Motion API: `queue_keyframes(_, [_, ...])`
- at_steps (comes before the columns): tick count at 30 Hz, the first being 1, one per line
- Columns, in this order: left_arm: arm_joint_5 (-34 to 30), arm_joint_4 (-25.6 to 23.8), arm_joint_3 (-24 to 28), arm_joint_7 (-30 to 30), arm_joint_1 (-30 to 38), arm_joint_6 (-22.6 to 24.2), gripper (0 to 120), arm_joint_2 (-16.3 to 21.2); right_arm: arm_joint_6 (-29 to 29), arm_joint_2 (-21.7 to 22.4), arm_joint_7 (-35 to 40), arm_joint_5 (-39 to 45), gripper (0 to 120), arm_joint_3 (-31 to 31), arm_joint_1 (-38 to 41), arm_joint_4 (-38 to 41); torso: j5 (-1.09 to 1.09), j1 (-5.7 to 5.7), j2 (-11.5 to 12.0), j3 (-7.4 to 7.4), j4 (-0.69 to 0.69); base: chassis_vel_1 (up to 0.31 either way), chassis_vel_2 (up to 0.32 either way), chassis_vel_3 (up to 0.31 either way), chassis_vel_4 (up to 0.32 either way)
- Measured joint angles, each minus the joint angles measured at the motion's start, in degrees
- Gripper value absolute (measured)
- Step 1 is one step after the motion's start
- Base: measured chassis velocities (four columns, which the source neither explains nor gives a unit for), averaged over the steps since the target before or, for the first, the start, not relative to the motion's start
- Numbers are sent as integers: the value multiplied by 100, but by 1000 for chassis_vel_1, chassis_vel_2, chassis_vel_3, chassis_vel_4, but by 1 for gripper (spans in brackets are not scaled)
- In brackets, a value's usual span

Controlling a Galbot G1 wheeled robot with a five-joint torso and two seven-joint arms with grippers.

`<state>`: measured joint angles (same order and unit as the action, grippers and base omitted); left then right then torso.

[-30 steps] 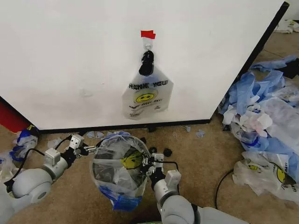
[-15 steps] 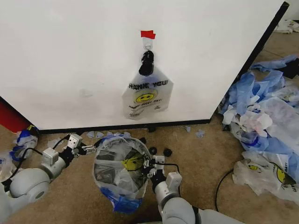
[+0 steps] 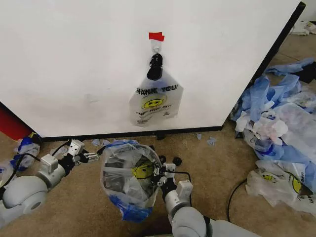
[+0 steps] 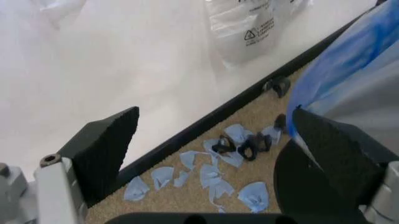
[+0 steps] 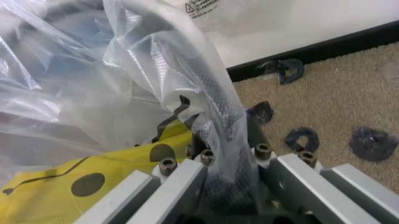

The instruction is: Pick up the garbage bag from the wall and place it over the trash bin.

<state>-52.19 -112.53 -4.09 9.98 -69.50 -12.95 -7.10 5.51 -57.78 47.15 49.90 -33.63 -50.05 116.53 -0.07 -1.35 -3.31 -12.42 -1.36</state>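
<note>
The garbage bag's loose (image 3: 143,170) folds (image 3: 131,183) are bunched up inside the trash bin's opening. The garbage bag will sink and spread out against the trash bin's mesh when I push it down.
The garbage bag (image 3: 129,177), see-through with blue trim and a yellow smiley, lies draped over the black mesh trash bin (image 3: 116,183) on the carpet below the wall (image 3: 74,59). At the bin's right side, my right gripper (image 3: 159,174) is shut on the bag's plastic and the bin rim (image 5: 215,112). The right wrist view shows the garbage bag (image 5: 93,93) bunched between that gripper's (image 5: 215,163) fingers. My left gripper (image 3: 93,156) hovers just left of the bag, open. In its wrist view the left gripper (image 4: 212,140) has nothing between its pads (image 4: 109,144), and the garbage bag's blue edge (image 4: 355,60) lies beside one of them.
A whiter THANK YOU smiley bag (image 3: 154,101) hangs on the wall from a black clip (image 3: 155,66) under red tape (image 3: 156,36). A pile of blue and white bags (image 3: 281,123) covers the floor at right. Small black and blue plastic scraps lie by the wall's base.
My left arm has drawn back a little to the left. The bin and its bag have shifted slightly right. The right gripper keeps its hold.
</note>
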Motion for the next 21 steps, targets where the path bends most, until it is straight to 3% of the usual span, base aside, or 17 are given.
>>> queue_keyframes(13, [-7,-153,-74,58,-82,7,97,78,6,-49,-1,6,0,147,-64,-23,0,0,0,0,0,0,0,0,0])
queue_keyframes(21, [51,-329,-87,288,347,105,96,-197,73,-144,-15,33,0,639,-207,-97,1,0,0,0,0,0,0,0,0])
